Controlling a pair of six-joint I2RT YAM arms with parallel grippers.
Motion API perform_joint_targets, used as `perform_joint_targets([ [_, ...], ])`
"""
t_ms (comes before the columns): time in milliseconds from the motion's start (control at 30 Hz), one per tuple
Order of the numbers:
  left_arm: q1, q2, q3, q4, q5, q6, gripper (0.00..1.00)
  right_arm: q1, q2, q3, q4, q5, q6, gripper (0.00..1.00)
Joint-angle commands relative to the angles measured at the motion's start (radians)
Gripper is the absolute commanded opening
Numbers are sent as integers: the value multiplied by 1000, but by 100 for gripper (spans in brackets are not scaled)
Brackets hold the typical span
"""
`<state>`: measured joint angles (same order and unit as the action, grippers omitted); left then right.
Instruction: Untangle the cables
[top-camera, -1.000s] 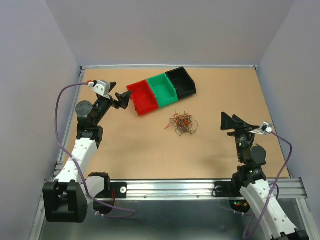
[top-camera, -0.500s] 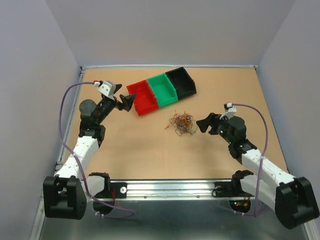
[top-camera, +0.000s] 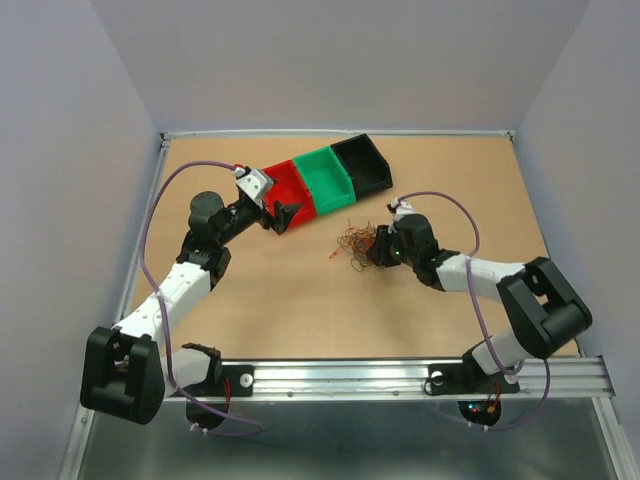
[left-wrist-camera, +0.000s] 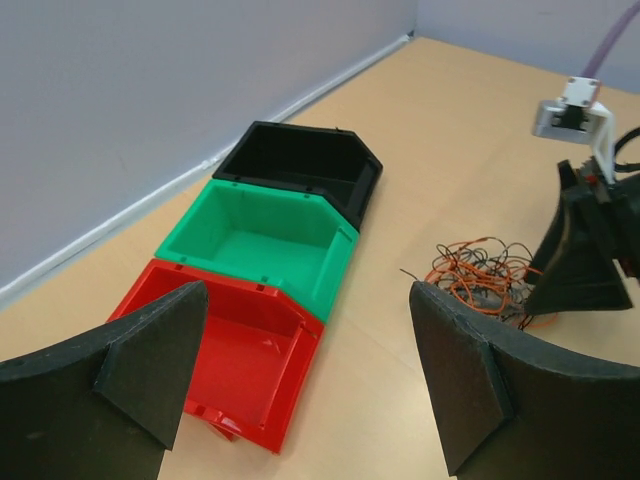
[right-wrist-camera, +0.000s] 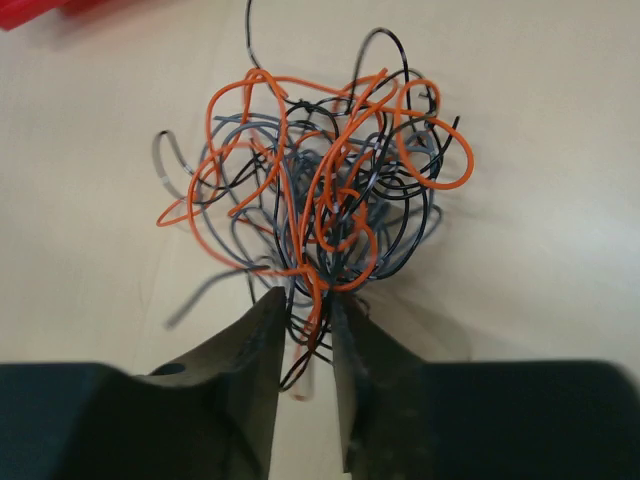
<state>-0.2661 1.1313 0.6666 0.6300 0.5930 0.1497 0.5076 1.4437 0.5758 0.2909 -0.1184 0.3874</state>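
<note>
Next, my right gripper opens its fingers because orange and black cables (right-wrist-camera: 318, 290) bunch up there, and then my left gripper should pull a cable up from the tangle (top-camera: 356, 243).
The cables (top-camera: 360, 246) lie as one small tangle of thin orange, black and grey curly wires on the brown table, also seen in the left wrist view (left-wrist-camera: 482, 278) and close up in the right wrist view (right-wrist-camera: 320, 190). My right gripper (top-camera: 379, 249) is at the tangle's right edge, low on the table. Its jaws (right-wrist-camera: 308, 297) stand narrowly apart with a few orange and black strands running between them, not pinched. My left gripper (top-camera: 278, 209) hovers wide open over the near end of the red bin, empty (left-wrist-camera: 308, 290).
Three open bins stand in a slanted row behind the tangle: red (top-camera: 283, 183), green (top-camera: 322, 170) and black (top-camera: 362, 160). All three look empty in the left wrist view. Purple arm cables loop above both arms. Grey walls close the table on three sides.
The right arm swung from the right side to the tangle and its jaws narrowed round some strands. The left gripper moved right, over the red bin, still wide open.
</note>
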Motion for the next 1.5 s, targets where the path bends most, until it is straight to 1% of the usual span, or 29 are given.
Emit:
perform_joint_targets([
  [0,-25,19,56,-15,-13,60,94,54,121,154,10,-38,-74,17],
  [33,-28,27,59,-16,-12,68,94,83,116,157,34,-144,-100,12],
  [67,-30,28,60,-21,-13,71,94,104,97,136,77,-180,-107,11],
  [100,-38,33,64,-27,-7,76,94,121,24,110,184,-241,-110,11],
  [167,-42,36,65,-33,1,91,94,141,-50,44,296,-292,-94,11],
  [200,-51,39,67,-41,11,96,94,140,-125,-11,360,-305,-81,17],
  [233,-58,42,68,-47,16,105,94,141,-152,-37,367,-278,-81,33],
  [267,-64,44,68,-50,19,111,94,141,-178,-54,366,-244,-81,55],
  [300,-71,47,68,-55,24,131,94,140,-195,-88,360,-210,-82,82],
  [333,-81,53,68,-64,24,137,94,141,-216,-97,349,-145,-94,89],
  [400,-114,65,73,-84,19,169,94,140,-214,-96,303,-74,-117,98],
  [467,-133,76,85,-105,19,191,94,140,-197,-77,268,-47,-127,98],
  [533,-150,84,93,-139,15,223,94,141,-151,-45,232,-43,-125,95],
  [600,-170,84,99,-159,13,241,94,141,-105,-21,196,-72,-131,92],
  [633,-174,81,99,-164,-8,246,93,140,-82,-4,183,-145,-142,91],
  [700,-176,76,100,-155,-36,232,93,141,-13,27,179,-232,-176,89],
  [733,-176,71,102,-150,-76,212,93,141,7,35,177,-294,-182,87],
  [833,-173,71,103,-141,-107,199,93,146,55,55,177,-374,-203,83],
  [867,-174,71,103,-139,-102,198,93,146,64,62,177,-386,-214,78],
  [900,-174,71,103,-141,-93,198,93,147,75,65,177,-395,-219,78],
  [967,-173,74,103,-148,-55,214,93,149,106,78,166,-411,-232,55],
  [1000,-174,76,106,-162,-20,220,93,151,115,90,156,-412,-237,36],
  [1067,-174,88,116,-191,28,240,94,149,129,96,152,-426,-248,15],
  [1100,-176,96,131,-211,56,269,94,149,123,95,159,-423,-254,1],
  [1200,-179,125,152,-289,164,315,94,151,64,65,201,-385,-233,1],
  [1267,-192,148,156,-302,182,333,94,149,-7,26,231,-331,-222,1],
  [1333,-209,174,162,-329,194,365,94,149,-58,-34,295,-276,-199,1],
  [1400,-237,196,177,-352,203,387,94,151,-127,-63,333,-264,-188,1],
  [1467,-255,226,189,-401,226,422,94,151,-160,-83,337,-265,-183,0],
])
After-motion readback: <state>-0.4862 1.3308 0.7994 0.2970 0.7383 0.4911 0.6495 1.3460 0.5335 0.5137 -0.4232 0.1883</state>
